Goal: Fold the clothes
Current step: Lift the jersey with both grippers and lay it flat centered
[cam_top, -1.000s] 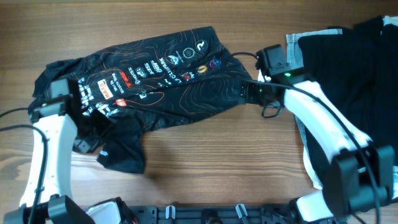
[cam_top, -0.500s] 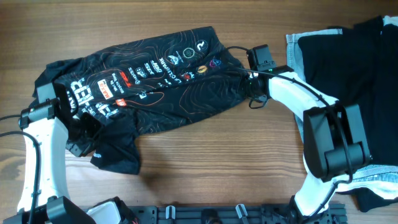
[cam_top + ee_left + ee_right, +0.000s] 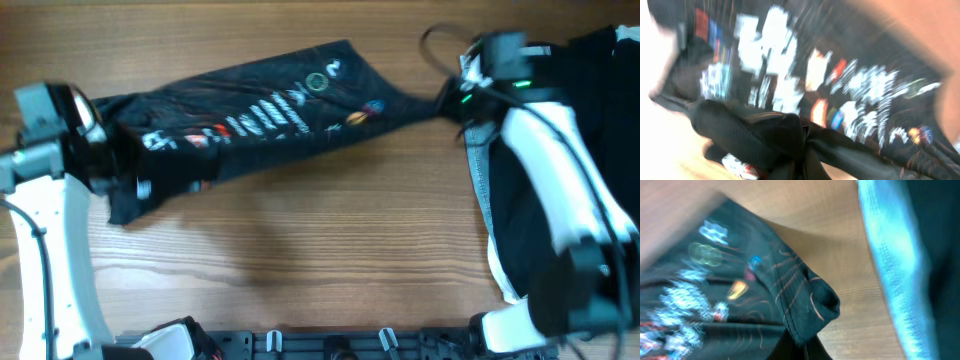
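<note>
I should lift the jersey high with both my grippers and spread it across the wood [image 3: 415,68] before folding, because it is hanging as a slanted piece of cloth, bunched [image 3: 160,180] by my left gripper.
The clothes [image 3: 270,115], a black jersey with small white, red and orange logos, hang stretched in a long band between my two grippers above the table. My left gripper [image 3: 105,160] is shut on the jersey's left end. In the left wrist view the fabric [image 3: 765,135] bunches right at the left gripper [image 3: 807,167]. My right gripper [image 3: 447,100] is shut on the jersey's right end. The right wrist view shows a folded hem with orange lines [image 3: 812,300] pinched at the right gripper [image 3: 807,350]. All views are blurred by motion.
A plain black garment with a pale blue-white edge [image 3: 560,70] lies at the right, partly under my right arm; its edge [image 3: 890,265] runs close to the held hem. Bare wooden table [image 3: 330,260] lies below the jersey. A black rail [image 3: 330,345] lines the front edge.
My right gripper has shut on the jersey's right end and pulled it right. The left arm has swung out to the left. The crumpled jersey is now drawn taut into a narrow band.
</note>
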### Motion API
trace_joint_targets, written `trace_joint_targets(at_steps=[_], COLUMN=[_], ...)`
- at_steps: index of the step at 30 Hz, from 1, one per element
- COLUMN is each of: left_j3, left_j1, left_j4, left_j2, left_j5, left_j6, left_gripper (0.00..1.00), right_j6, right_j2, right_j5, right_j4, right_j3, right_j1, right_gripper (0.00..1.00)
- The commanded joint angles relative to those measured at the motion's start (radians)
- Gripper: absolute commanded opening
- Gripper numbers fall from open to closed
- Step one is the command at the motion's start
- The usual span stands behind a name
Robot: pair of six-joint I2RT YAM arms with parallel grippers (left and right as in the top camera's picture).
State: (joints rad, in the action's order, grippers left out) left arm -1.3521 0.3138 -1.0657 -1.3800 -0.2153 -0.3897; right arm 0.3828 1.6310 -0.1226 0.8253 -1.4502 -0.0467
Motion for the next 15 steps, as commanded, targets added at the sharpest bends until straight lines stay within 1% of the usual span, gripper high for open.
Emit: trace_joint_targets(at_steps=[1,3,6,8,10,12,15], left_j3=[-0.274,-0.440,-0.602,-0.678,-0.715,-0.719,-0.716], left_j1=[-0.041,-0.055,-0.056,-0.056,-0.056,-0.056,-0.056], left_j4=[-0.047,-0.098,-0.126,-0.120,-0.109,-0.086,-0.084], left_j2=[0.017,0.021,0.043,0.073,0.101,0.135,0.123], left_j5=[-0.043,-0.043,-0.043,-0.042,-0.042,-0.042,-0.042], left_j6=[0.046,0.046,0.046,0.046,0.046,0.046,0.046], left_gripper=[0.04,0.04,0.04,0.04,0.04,0.04,0.04], right_j6=[-0.119,-0.121,-0.121,-0.130,-0.170,-0.174,-0.175], right_j2=[-0.170,-0.248,-0.332,-0.375,-0.403,-0.420,-0.398], right_j5=[0.002,0.008,0.025,0.084,0.117,0.186,0.209], right_j4=[0.086,0.122,0.118,0.107,0.090,0.073,0.073], right_j3=[-0.164,-0.249,-0.318,-0.364,-0.397,-0.419,-0.423], right_j1=[0.005,0.005,0.005,0.005,0.005,0.005,0.005], right_gripper=[0.04,0.04,0.04,0.04,0.04,0.04,0.04])
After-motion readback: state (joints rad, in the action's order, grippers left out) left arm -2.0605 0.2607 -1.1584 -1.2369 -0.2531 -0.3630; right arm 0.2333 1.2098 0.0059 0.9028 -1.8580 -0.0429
